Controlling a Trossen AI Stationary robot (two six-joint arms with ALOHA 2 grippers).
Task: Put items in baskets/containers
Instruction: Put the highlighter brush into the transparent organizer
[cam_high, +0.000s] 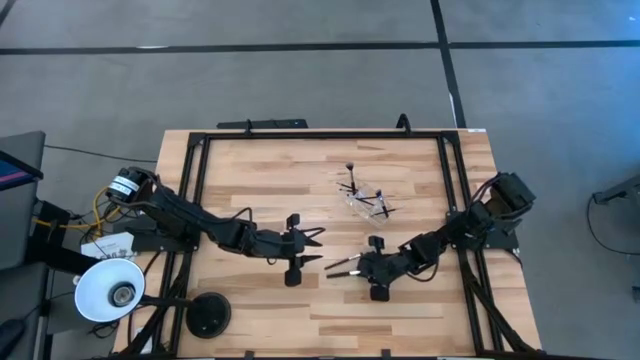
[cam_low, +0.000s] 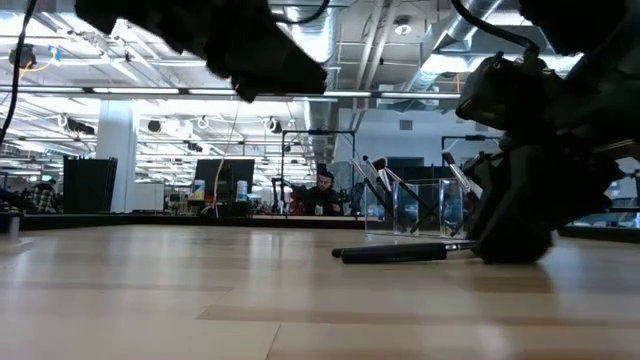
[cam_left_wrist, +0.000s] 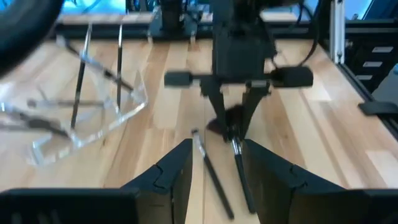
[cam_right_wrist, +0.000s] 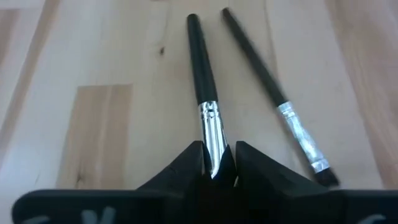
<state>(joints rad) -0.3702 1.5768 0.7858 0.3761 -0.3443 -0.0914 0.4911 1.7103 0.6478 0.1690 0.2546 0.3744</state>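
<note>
The robot's right gripper is pinching the brush by its silver ferrule (cam_right_wrist: 212, 123), with the brush's handle pointing toward the left gripper, so the robot should raise the brush and hand the brush's handle (cam_right_wrist: 200, 59) to the left gripper.
Two slim dark brushes lie side by side on the wooden table (cam_high: 260, 170), each with a silver ferrule. My right gripper (cam_right_wrist: 217, 155) is down at the table and shut on one brush (cam_right_wrist: 202, 56). The other brush (cam_right_wrist: 273, 87) lies free, flat on the wood beside it. The clear cup (cam_high: 362, 200) stands farther back, with several brushes (cam_high: 350, 180) sticking out of it. My left gripper (cam_high: 318, 247) hangs open above the table, facing the right gripper, with the two brushes' handle ends (cam_left_wrist: 214, 180) below its fingers. My right gripper pinches the brush by its silver ferrule (cam_right_wrist: 210, 127) between the two fingers. The fingers slant down from the table's right side and lie along the brush. The dark handle (cam_right_wrist: 199, 50) points away from the gripper and lies on the table.
A white round lamp shade (cam_high: 110, 290) and a black round base (cam_high: 208, 315) sit at the near left. Black frame rails (cam_high: 200, 190) run along the table's sides and far edge. Bare wood lies at the far left and along the near edge.
</note>
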